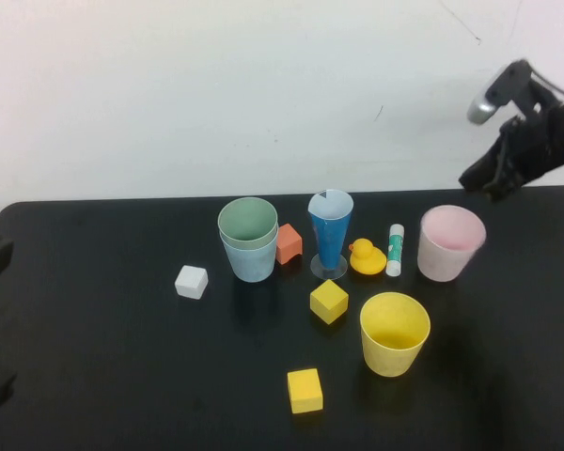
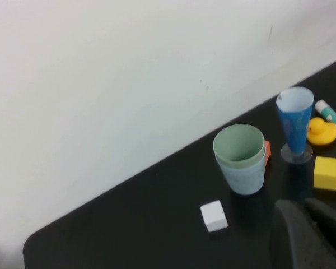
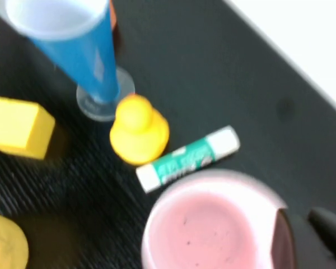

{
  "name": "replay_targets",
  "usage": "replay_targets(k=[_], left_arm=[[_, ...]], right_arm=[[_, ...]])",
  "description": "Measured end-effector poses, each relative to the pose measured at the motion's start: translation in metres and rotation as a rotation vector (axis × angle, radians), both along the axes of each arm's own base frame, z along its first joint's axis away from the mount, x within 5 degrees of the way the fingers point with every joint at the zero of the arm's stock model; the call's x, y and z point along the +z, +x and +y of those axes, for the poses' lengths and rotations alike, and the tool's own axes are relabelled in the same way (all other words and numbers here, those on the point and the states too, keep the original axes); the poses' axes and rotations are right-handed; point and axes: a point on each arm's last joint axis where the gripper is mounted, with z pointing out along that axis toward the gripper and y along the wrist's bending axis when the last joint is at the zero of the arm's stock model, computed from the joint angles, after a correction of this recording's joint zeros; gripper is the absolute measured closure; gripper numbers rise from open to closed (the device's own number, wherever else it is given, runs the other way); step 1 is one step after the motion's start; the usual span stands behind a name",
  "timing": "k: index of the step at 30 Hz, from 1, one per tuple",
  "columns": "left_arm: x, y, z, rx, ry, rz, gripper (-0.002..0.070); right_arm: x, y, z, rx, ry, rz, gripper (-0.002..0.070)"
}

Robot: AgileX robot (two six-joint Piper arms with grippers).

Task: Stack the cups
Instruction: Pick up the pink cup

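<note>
My right fingers are too high at the pink cup's rim (image 1: 480,224), so I should open them, lower one into the cup (image 1: 452,230), then carry it to the yellow cup.
A pale green cup (image 1: 247,222) sits nested in a light blue cup (image 1: 252,260) at the table's middle back; both also show in the left wrist view (image 2: 239,145). A yellow cup (image 1: 394,333) stands alone at the front right. A pale pink cup (image 1: 449,242) stands at the back right. My right gripper (image 1: 486,185) hovers nearly shut just above and behind the pink cup's rim (image 3: 213,185), with one finger (image 3: 283,242) overlapping that rim and holding nothing. My left gripper (image 2: 308,224) is shut and empty, high over the table's left side, away from the cups.
A tall dark-blue cone glass (image 1: 330,230) stands between the nested cups and the pink cup. Beside it are an orange block (image 1: 289,243), a yellow duck (image 1: 366,257) and a glue stick (image 1: 396,249). Two yellow cubes (image 1: 328,301) (image 1: 305,390) and a white cube (image 1: 192,281) lie nearby.
</note>
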Motion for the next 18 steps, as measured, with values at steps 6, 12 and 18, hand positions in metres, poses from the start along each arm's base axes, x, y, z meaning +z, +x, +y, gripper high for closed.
replay_targets(k=[6,12,18], left_arm=[[-0.002,-0.001,0.000,0.000,0.011,0.018,0.0675],[-0.006,-0.002,0.001,-0.003,0.026,0.063,0.0675],[-0.007,-0.002,0.000,-0.004,0.026,0.073,0.0675]], right_arm=[[-0.042,0.006,0.000,-0.011,-0.009,0.071,0.0387],[-0.074,0.012,-0.002,-0.061,-0.018,0.107,0.0247],[-0.085,0.015,-0.003,-0.085,-0.025,0.107,0.0365]])
